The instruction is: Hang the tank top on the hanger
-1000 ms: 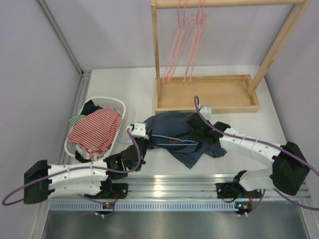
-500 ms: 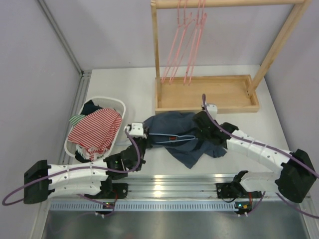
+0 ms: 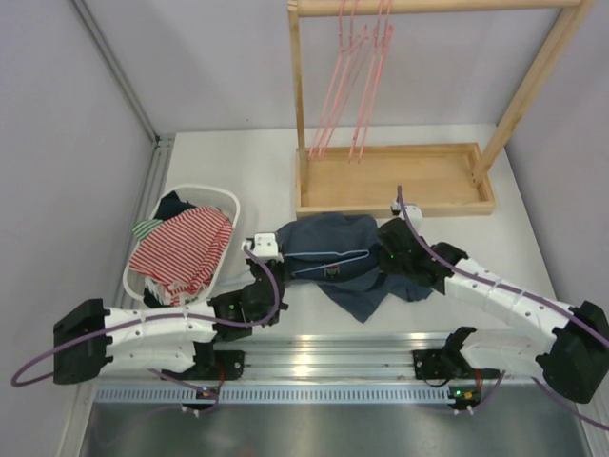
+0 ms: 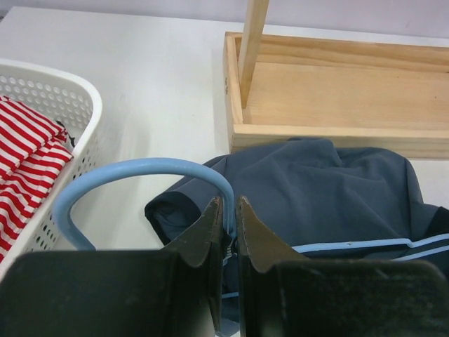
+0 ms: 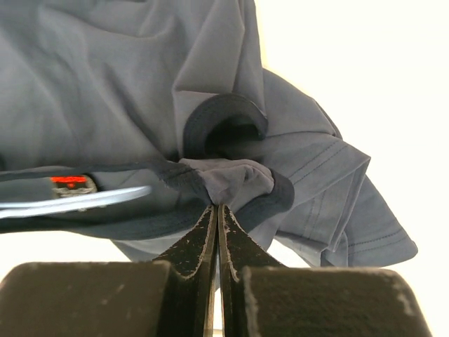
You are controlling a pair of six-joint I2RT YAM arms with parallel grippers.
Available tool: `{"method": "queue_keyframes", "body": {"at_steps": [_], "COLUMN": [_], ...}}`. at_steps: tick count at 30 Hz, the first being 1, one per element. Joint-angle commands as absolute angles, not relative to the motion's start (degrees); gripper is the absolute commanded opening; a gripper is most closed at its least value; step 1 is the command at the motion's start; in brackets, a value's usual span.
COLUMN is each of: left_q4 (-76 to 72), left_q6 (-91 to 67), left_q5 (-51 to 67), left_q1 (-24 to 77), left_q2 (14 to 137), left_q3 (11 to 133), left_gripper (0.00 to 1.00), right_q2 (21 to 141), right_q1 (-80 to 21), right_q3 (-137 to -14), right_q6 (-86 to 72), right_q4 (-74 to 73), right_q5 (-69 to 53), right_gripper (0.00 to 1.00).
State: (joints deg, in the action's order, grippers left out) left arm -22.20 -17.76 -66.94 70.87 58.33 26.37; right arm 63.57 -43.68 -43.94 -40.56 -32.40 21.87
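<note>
The light-blue hanger's tip points into the tank top's opening. My right gripper should keep hold of the bunched fold until the hanger's tip gets past that fold.
The dark navy tank top lies crumpled on the table in front of the wooden tray; it also shows in the left wrist view and the right wrist view. The light-blue wire hanger lies across it, its hook curving left. My left gripper is shut on the hanger at the base of the hook. My right gripper is shut on a bunched fold of the tank top by its dark trim, at the garment's right side.
A white laundry basket holding a red-and-white striped garment stands at the left. A wooden tray with a wooden rack frame stands behind, with pink hangers on its rail.
My right gripper has moved slightly right and up. My left gripper has shifted slightly with the hanger hook. The hanger wire has shifted on the shirt.
</note>
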Motion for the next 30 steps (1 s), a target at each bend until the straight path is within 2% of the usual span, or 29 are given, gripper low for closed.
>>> {"method": "queue_keyframes", "body": {"at_steps": [1, 19, 30], "left_q4": [-23.56, -31.72, -24.97], "left_q6": [-19.16, -14.15, -12.74], "left_q5": [-67.85, -64.08, -51.18], "left_q1": [70.58, 70.49, 69.53], "left_q2": [58.80, 63.64, 61.09], "left_q3": [28.30, 30.32, 36.29], "left_gripper": [0.00, 0.00, 0.00], "right_q2": [61.18, 61.26, 60.65], "right_q1": [-43.15, -47.37, -47.64], "right_q3": [-47.37, -54.75, -58.97], "right_q6": [-40.08, -39.29, -35.16], "right_q4": [-32.87, -34.27, -36.74], "right_q5": [21.18, 18.54, 18.55], "right_gripper": [0.00, 0.00, 0.00]}}
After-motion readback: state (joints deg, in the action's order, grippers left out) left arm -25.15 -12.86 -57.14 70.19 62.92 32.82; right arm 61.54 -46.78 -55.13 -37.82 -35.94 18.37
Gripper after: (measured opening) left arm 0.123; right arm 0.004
